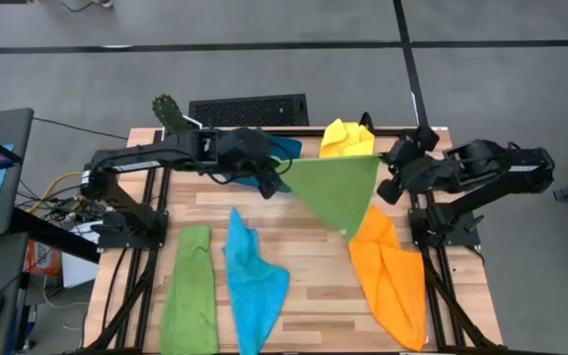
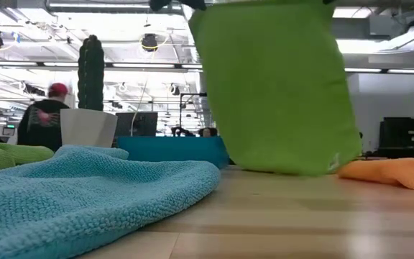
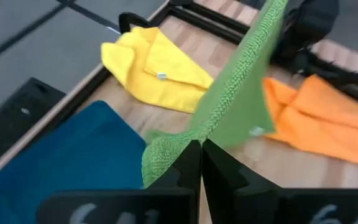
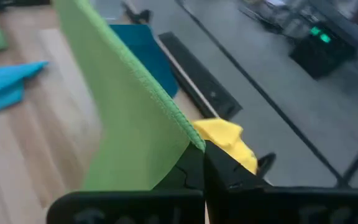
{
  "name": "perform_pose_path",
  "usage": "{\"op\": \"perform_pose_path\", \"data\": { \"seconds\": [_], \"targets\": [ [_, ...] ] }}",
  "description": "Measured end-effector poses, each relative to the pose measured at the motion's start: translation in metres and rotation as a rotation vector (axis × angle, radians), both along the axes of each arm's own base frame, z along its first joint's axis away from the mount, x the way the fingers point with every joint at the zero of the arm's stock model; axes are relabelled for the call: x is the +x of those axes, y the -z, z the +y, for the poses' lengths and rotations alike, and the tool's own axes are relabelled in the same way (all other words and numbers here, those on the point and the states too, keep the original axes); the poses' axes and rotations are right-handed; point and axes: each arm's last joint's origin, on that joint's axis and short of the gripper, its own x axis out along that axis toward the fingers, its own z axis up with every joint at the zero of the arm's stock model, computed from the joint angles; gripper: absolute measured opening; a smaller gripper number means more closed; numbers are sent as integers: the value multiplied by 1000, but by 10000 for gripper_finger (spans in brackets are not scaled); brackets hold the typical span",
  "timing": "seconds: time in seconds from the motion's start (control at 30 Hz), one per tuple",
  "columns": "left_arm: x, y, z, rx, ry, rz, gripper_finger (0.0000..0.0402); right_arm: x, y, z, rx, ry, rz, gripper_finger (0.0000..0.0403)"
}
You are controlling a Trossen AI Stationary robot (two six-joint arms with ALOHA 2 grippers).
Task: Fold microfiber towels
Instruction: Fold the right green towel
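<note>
The green towel (image 1: 337, 189) hangs slanted beside the dark teal tray, so both my grippers should draw the towel's top edge toward the table's near side, laying it on open wood (image 1: 309, 242).
A green microfiber towel (image 1: 338, 192) hangs stretched between my two grippers above the table's far middle. My left gripper (image 1: 276, 184) is shut on its left top corner and my right gripper (image 1: 383, 161) on its right top corner. In the low view the green towel (image 2: 275, 86) hangs as a sheet down to about table height. A second green towel (image 1: 187, 288), a sky-blue one (image 1: 254, 286), an orange one (image 1: 388, 278) and a yellow one (image 1: 346, 138) lie loose on the wood. My left gripper pinches a bunched corner of the green towel (image 3: 166, 152) between its two shut fingers, slanting down from the table's left. The top edge (image 3: 253, 59) runs from there toward the other arm, drawn nearly straight. My right gripper pinches the opposite corner, at the hemmed edge (image 4: 188, 134), between its two shut fingers, slanting down from the table's right. The cloth hangs below the fingers as a flat sheet, its free lower corner (image 1: 344, 232) pointing at the table's near side.
A dark teal tray (image 1: 286, 148) sits at the far edge under the left arm, with a black grille (image 1: 249, 108) behind it. In the low view a white pot with a cactus (image 2: 88, 122) stands at the back; people stand in the room beyond. Bare wood (image 1: 314, 296) shows between the blue and orange towels.
</note>
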Motion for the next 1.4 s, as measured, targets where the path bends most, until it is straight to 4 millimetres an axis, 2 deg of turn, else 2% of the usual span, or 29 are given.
{"op": "perform_pose_path", "data": {
  "seconds": [0.13,0.33,0.53,0.67,0.9,1.07,1.3,1.4],
  "targets": [
    [-5,-5,-18,-71,5,-43,0,-2,-10,7,66,-102,-17,11],
    [-6,-6,-48,-187,46,-71,0,-3,-14,23,160,-254,-34,11],
    [-8,-6,-62,-235,49,-75,0,-5,-15,28,123,-267,-39,11],
    [-9,-4,-50,-171,6,-42,0,-4,-14,19,24,-198,-14,11],
    [-11,-2,-8,-70,-36,17,0,8,-19,-1,-90,-122,-16,11],
    [-24,-12,14,-29,-41,60,0,17,-27,-10,-149,-101,-80,11],
    [-48,-50,13,54,-50,52,0,22,-36,-7,-146,-101,-193,11],
    [-52,-55,4,60,-27,57,0,22,-32,2,-86,-110,-217,11]
  ]
}}
